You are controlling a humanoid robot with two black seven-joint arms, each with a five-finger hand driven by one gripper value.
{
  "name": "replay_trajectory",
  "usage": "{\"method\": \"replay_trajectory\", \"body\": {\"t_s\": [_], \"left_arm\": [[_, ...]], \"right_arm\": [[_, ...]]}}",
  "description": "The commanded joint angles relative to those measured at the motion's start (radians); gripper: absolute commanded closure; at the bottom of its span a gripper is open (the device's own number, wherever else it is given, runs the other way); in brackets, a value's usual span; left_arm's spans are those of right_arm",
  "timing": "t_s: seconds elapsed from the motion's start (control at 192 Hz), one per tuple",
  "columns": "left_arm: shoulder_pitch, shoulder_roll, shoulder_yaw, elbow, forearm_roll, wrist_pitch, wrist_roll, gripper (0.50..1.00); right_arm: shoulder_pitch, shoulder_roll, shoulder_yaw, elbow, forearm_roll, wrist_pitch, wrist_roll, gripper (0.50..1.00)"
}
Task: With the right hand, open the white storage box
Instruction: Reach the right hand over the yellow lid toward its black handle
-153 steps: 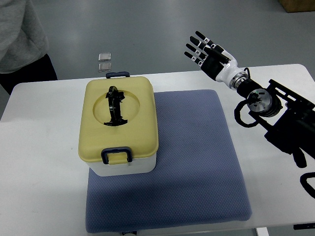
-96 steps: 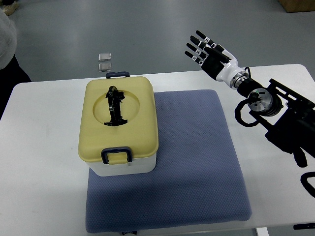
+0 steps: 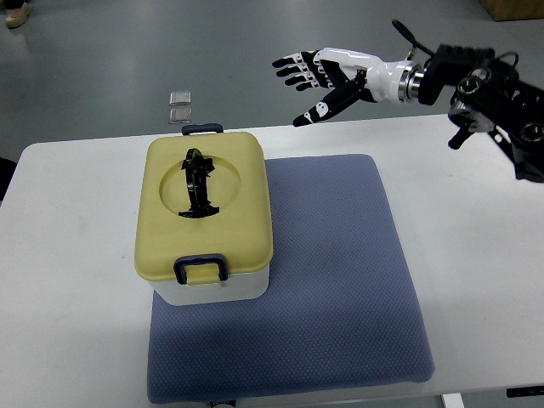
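I see dark blue latches (image 3: pixel 201 269) at the near and far sides, so the yellow lid (image 3: pixel 242 225) will come off in one piece when I lift its black handle.
The white storage box (image 3: pixel 204 223) stands on the left part of a blue mat (image 3: pixel 331 280). It has a pale yellow lid, a black handle (image 3: pixel 196 183) standing upright on top, and dark blue latches at the near side (image 3: pixel 201 269) and far side (image 3: pixel 204 129). The lid is down. My right hand (image 3: pixel 310 78) hovers above the table's far edge, up and to the right of the box, palm turned sideways with fingers spread and holding nothing. Its arm (image 3: pixel 476 85) comes in from the upper right. The left arm is out of view.
The white table (image 3: pixel 68 280) carries the mat and the box. On the grey floor beyond lie two small clear packets (image 3: pixel 180 106). A shoe tip shows at the top left corner (image 3: pixel 13 15).
My right arm has lifted and swung left, carrying the hand from the right of the mat toward the box, now rotated sideways. The person at the top left has walked out of view.
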Motion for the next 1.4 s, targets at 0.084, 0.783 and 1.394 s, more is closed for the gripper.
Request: {"method": "replay_trajectory", "body": {"t_s": [0.084,0.783,1.394], "left_arm": [[0.0,0.0,0.0,-0.002,0.001,-0.006,0.0,0.5],[0.0,0.0,0.001,-0.001,-0.002,-0.01,0.0,0.5],[0.0,0.0,0.001,0.001,-0.002,-0.012,0.0,0.5]], "right_arm": [[0.1,-0.001,-0.116,0.111,-0.381,-0.125,0.006,0.568],[0.05,0.125,-0.159,0.252,-0.389,-0.336,0.137,0.568],[-0.037,0.223,-0.162,0.247,-0.398,-0.398,0.137,0.572]]}}
